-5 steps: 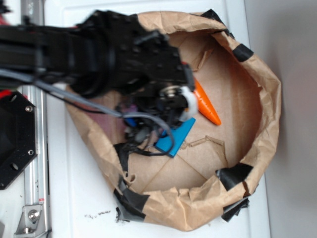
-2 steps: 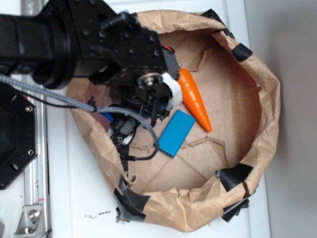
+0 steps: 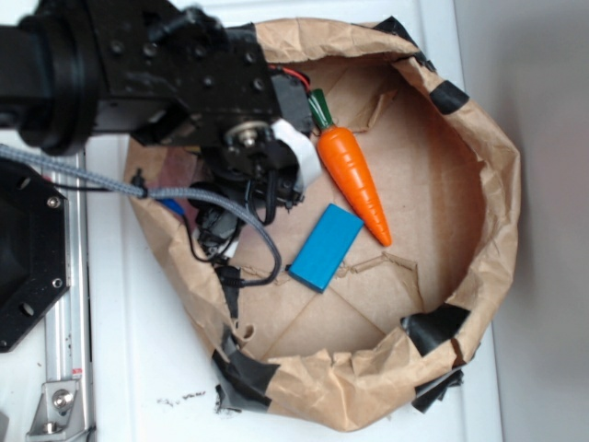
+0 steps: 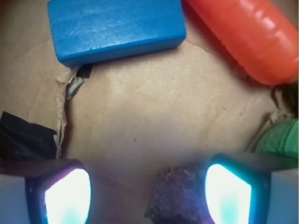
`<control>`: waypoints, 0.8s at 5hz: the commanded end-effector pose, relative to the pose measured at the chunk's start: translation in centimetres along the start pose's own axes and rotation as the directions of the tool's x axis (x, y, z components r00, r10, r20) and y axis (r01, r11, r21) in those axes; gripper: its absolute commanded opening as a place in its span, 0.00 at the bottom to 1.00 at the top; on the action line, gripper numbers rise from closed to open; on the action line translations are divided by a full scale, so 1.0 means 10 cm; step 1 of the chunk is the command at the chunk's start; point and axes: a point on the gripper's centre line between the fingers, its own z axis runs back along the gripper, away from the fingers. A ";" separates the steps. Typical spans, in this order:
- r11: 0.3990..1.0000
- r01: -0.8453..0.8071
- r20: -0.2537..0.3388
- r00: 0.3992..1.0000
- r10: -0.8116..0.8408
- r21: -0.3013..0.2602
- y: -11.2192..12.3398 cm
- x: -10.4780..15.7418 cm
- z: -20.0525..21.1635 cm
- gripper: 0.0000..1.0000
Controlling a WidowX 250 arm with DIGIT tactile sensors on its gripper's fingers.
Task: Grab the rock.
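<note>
The rock (image 4: 179, 198) is off my gripper's middle, near one finger's end, so next I back off, move toward the green thing (image 4: 281, 139) and center the rock before closing.
In the wrist view the rock (image 4: 180, 196), a rough dark lump with a purplish cast, lies on the brown paper floor at the bottom edge. My gripper (image 4: 148, 193) is open around it. The rock sits close to the right fingertip (image 4: 229, 191) and well apart from the left one (image 4: 67, 196), which has bare paper beside it. Whether the right pad touches the rock I cannot tell. In the exterior view the black arm (image 3: 184, 83) covers the rock and the fingers.
A blue block (image 4: 117, 28) (image 3: 325, 247) and an orange toy carrot (image 4: 247, 37) (image 3: 354, 180) lie just beyond the fingers. Something green (image 4: 280, 137) shows at the right edge. The crumpled paper wall (image 3: 497, 184) rings the floor, with black tape (image 4: 23, 135) at the left.
The arm has moved up and to the left in the exterior view, uncovering the whole carrot and the blue block.
</note>
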 end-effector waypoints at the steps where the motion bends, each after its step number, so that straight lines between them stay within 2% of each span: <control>1: 0.987 -0.146 0.071 0.987 0.141 0.068 0.18 -0.17 0.06 1.00; 2: 0.970 -0.216 0.095 0.974 0.205 0.115 0.23 -0.20 0.13 1.00; 3: 0.974 -0.207 0.038 0.978 0.204 0.095 0.20 -0.20 -0.02 1.00; 4: 0.975 -0.206 0.011 0.979 0.206 0.086 0.17 -0.19 -0.16 1.00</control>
